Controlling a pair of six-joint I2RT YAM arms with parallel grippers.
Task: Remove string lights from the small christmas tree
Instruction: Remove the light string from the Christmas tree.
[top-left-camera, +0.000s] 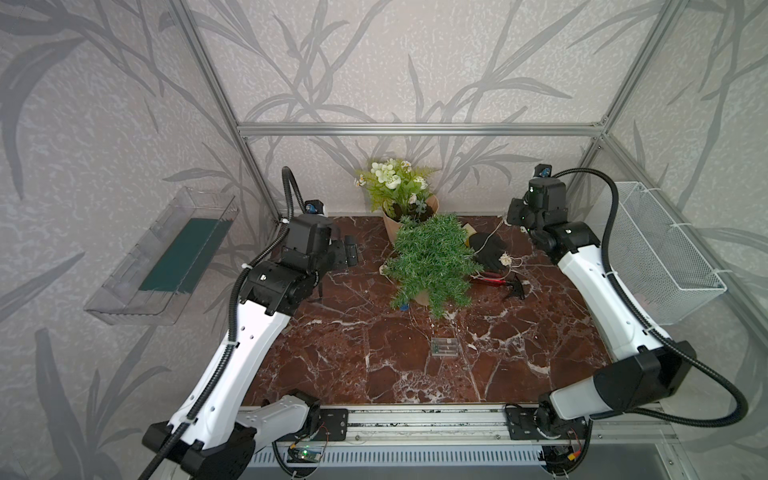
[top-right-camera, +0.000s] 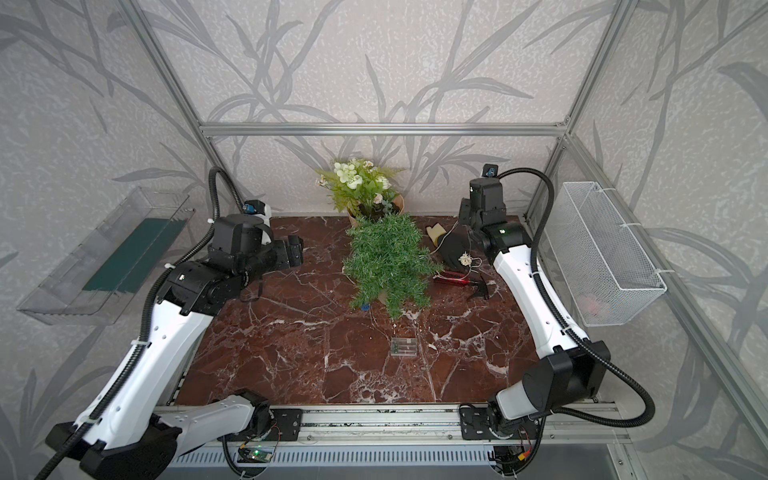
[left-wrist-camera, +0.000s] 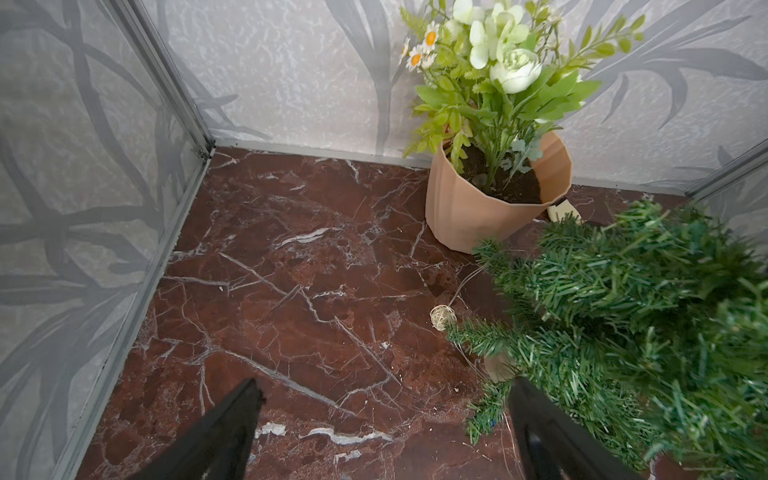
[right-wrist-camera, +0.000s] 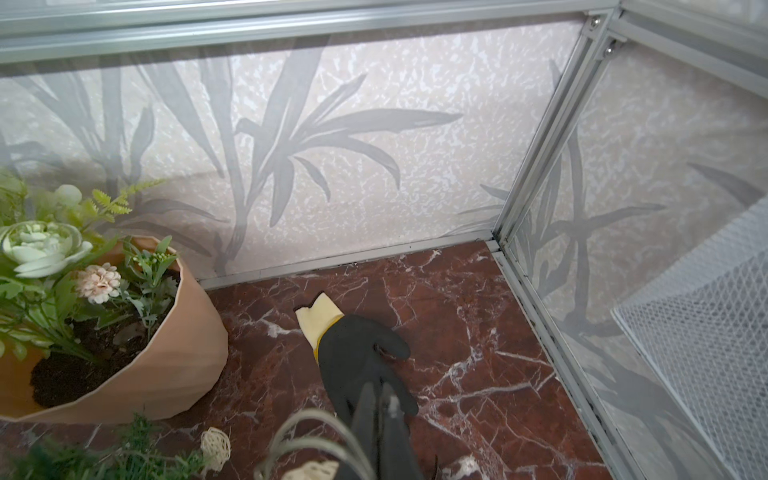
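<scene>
The string lights go around the tree's far side. My right gripper should pull out some slack for that, then bring the wire behind the tree to my left gripper.
The small christmas tree (top-left-camera: 432, 262) (top-right-camera: 388, 262) stands mid-table, dark green, its beige base (left-wrist-camera: 498, 368) under the branches. Thin wire of the string lights runs out of it. One cream ball (left-wrist-camera: 442, 318) lies at the tree's foot, another (top-left-camera: 505, 260) rests by a black glove, and a blue ball (top-left-camera: 402, 308) lies at the front. The clear battery box (top-left-camera: 444, 347) sits on the marble nearer me. My left gripper (top-left-camera: 351, 249) (left-wrist-camera: 384, 384) is open, left of the tree, holding nothing. My right gripper (right-wrist-camera: 380, 392) is shut, raised at the back right, with the wire leading up to it.
A potted white-flowered plant (top-left-camera: 401, 187) stands behind the tree. The black glove (top-left-camera: 486, 247) and a red-handled hand rake (top-left-camera: 496, 282) lie right of it. A white mesh basket (top-left-camera: 665, 257) hangs on the right wall, a clear tray (top-left-camera: 166, 257) on the left.
</scene>
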